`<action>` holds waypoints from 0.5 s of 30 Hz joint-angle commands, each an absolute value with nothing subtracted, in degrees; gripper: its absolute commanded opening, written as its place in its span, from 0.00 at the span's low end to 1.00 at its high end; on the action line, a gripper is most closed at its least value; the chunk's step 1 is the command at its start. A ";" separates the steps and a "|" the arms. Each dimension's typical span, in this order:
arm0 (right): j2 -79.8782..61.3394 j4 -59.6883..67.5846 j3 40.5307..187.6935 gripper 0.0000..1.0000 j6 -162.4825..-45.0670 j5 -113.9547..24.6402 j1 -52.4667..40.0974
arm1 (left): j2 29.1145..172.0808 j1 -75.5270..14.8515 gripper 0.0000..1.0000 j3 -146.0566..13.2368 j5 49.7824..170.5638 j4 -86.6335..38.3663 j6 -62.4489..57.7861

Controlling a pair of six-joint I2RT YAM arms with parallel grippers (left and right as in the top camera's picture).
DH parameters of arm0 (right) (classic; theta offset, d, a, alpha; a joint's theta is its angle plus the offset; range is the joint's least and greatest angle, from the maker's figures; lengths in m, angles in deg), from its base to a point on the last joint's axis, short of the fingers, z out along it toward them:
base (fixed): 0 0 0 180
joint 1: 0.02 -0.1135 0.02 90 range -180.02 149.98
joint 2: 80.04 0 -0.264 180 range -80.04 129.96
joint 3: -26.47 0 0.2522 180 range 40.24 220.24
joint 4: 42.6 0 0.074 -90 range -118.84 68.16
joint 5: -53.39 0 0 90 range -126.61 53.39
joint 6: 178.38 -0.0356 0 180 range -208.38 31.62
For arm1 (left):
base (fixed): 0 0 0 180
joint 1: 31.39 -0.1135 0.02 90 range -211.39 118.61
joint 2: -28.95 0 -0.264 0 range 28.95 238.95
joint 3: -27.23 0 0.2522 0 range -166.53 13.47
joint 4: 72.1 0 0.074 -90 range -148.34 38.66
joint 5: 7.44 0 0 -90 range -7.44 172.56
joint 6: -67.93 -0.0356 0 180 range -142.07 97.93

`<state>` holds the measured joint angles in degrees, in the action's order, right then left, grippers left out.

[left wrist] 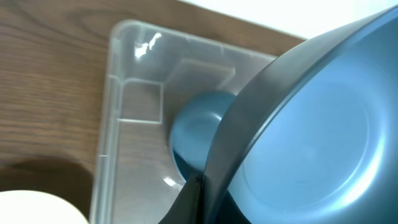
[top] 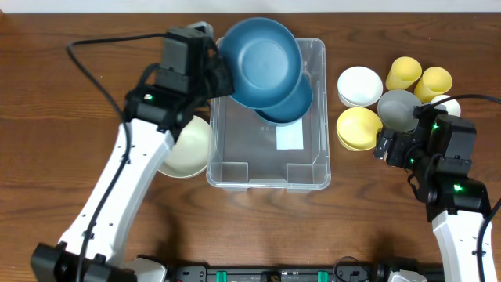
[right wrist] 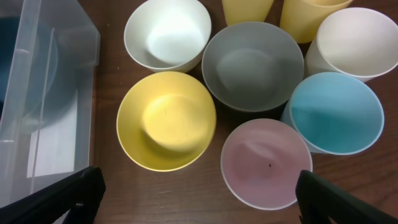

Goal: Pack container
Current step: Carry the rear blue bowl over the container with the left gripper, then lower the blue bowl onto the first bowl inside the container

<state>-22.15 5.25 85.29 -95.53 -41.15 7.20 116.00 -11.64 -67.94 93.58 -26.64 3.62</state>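
I should lower the held blue bowl [top: 263, 61] next with my left gripper until it sits inside the empty dark blue bowl [top: 291, 107] below, then let go, because both bowls face up.
The clear container [top: 268, 185] sits mid-table with a dark blue bowl [top: 296, 103] lying in its far end. My left gripper [top: 218, 75] is shut on the rim of a second, larger blue bowl [top: 261, 59], which hangs tilted over the container's far left corner. In the left wrist view this held bowl [left wrist: 323, 124] fills the right side, pinched at its edge by that gripper [left wrist: 200, 185], above the bowl inside [left wrist: 194, 134] and the container wall [left wrist: 109, 124]. My right gripper [top: 387, 147] stands open and empty over the table, before a yellow bowl [right wrist: 166, 120] and a pink cup [right wrist: 266, 163].
A cream bowl [top: 188, 146] rests against the container's left side. To the right cluster white bowls [top: 360, 84], a grey bowl [top: 399, 110], yellow cups [top: 405, 73], a light blue cup [right wrist: 336, 112] and a white cup [right wrist: 357, 40].
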 commanded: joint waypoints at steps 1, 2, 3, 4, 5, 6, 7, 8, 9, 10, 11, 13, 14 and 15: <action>-22.37 5.31 86.04 0.99 -95.14 -41.56 7.42 | 118.73 -9.85 0.06 -68.51 93.69 -27.62 3.03; -22.37 5.31 86.04 0.99 -95.14 -41.56 7.42 | 119.62 -9.39 0.06 -68.51 93.69 -27.90 3.03; -22.37 5.31 86.04 0.99 -95.14 -41.56 7.42 | 120.39 -9.04 0.06 -68.51 93.69 -28.17 3.06; -22.37 5.29 86.04 0.99 -95.14 -41.56 7.42 | 121.18 -8.71 0.06 -68.51 93.69 -28.49 3.03; -22.37 5.31 86.04 0.99 -95.14 -41.56 7.42 | 122.07 -8.34 0.06 -68.51 93.69 -28.89 3.03; -22.37 5.31 86.04 0.99 -95.14 -41.56 7.42 | 122.86 -8.03 0.06 -68.51 93.69 -29.28 3.03; -22.37 5.31 86.04 0.99 -95.14 -41.56 7.42 | 123.58 -7.77 0.07 -68.51 93.69 -29.70 3.03; -22.37 5.31 86.04 0.99 -95.14 -41.56 7.42 | 124.50 -7.51 0.06 -68.51 93.69 -30.29 3.03; -22.37 5.31 86.04 0.99 -95.14 -41.56 7.42 | 125.22 -7.38 0.06 -68.51 93.69 -30.83 3.03; -22.37 5.31 86.04 0.99 -95.14 -41.56 7.42 | 125.96 -7.22 0.06 -68.51 93.67 -31.38 3.03; -22.37 5.31 86.04 0.99 -95.14 -41.56 7.42 | 126.55 -7.18 0.06 -68.51 93.67 -31.84 3.03; -22.37 5.31 86.04 0.99 -95.14 -41.56 7.42 | 127.78 -7.18 0.06 -68.51 93.65 -32.54 3.03; -22.37 5.31 86.04 0.99 -95.14 -41.56 7.42 | 128.37 -7.18 0.06 -68.51 93.65 -32.73 3.03; -22.37 5.31 86.04 0.99 -95.14 -41.56 7.42 | 128.98 -7.18 0.06 -68.51 93.65 -32.76 3.03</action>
